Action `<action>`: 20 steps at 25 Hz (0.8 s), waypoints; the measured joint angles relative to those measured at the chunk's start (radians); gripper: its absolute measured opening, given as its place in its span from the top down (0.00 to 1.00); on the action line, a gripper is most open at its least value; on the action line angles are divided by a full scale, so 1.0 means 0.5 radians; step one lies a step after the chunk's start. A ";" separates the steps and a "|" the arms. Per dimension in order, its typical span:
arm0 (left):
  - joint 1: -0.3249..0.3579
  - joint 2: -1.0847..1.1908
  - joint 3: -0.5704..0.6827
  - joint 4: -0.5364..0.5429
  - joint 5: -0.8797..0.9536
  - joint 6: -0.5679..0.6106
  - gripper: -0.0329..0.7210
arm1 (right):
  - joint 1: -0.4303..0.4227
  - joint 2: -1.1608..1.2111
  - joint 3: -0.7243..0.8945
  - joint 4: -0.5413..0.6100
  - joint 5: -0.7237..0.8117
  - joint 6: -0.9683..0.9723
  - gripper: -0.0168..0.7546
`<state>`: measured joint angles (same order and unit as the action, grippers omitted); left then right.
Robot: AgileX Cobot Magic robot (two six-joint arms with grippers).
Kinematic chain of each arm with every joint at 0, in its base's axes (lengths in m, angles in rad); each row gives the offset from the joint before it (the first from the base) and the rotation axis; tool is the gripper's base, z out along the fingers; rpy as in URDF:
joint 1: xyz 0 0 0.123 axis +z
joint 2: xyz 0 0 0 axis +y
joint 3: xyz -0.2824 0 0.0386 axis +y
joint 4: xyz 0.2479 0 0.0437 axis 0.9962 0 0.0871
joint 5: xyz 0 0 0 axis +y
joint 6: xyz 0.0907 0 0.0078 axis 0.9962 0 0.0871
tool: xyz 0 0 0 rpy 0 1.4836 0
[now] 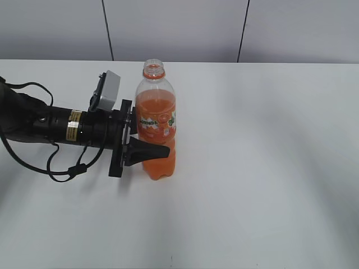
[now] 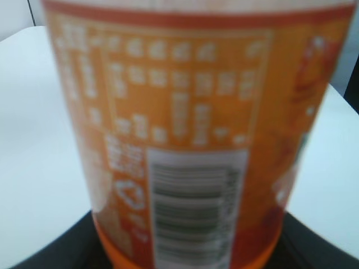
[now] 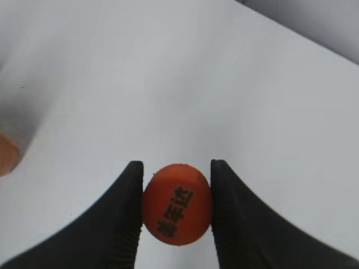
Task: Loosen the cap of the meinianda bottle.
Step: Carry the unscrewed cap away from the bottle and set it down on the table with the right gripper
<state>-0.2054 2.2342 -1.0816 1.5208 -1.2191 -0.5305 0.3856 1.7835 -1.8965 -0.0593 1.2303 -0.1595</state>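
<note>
My right gripper should keep lowering the orange cap (image 3: 177,204), which is clear of the bottle, to the empty white table (image 1: 293,143) and let go of the cap there.
The meinianda bottle (image 1: 157,126) stands upright on the white table, its mouth open with no cap on it, only the orange neck ring. My left gripper (image 1: 150,150) is shut on the bottle's lower body from the left. In the left wrist view the orange label and barcode of the bottle (image 2: 185,140) fill the frame, blurred. My right gripper (image 3: 175,185) is shut on the cap (image 3: 176,204), a round orange cap with dark print on top, held above the table. The right arm is out of the exterior view.
The white table (image 1: 269,168) stretches to the right and front of the bottle. A grey panelled wall (image 1: 179,28) stands behind the table's far edge. An orange blur (image 3: 7,154) shows at the left edge of the right wrist view.
</note>
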 joint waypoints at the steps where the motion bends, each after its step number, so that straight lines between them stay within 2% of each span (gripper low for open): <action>1: 0.000 0.000 0.000 0.000 0.000 0.000 0.44 | -0.051 0.000 0.034 0.018 0.000 0.012 0.62; 6: 0.000 0.000 0.000 0.000 0.000 0.000 0.44 | -0.367 0.000 0.259 0.217 -0.020 0.062 0.62; 10: 0.000 0.000 0.000 0.000 0.000 0.000 0.44 | -0.555 0.000 0.535 0.301 -0.237 0.087 0.63; 16: 0.000 0.000 0.000 0.000 0.000 0.000 0.44 | -0.607 0.000 1.030 0.416 -0.729 0.124 0.63; 20: 0.000 0.000 0.000 0.000 0.000 0.000 0.44 | -0.607 0.006 1.359 0.470 -1.163 0.126 0.63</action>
<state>-0.2054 2.2342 -1.0816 1.5208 -1.2191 -0.5305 0.0821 1.7866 -1.2172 0.1757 0.6488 -0.0965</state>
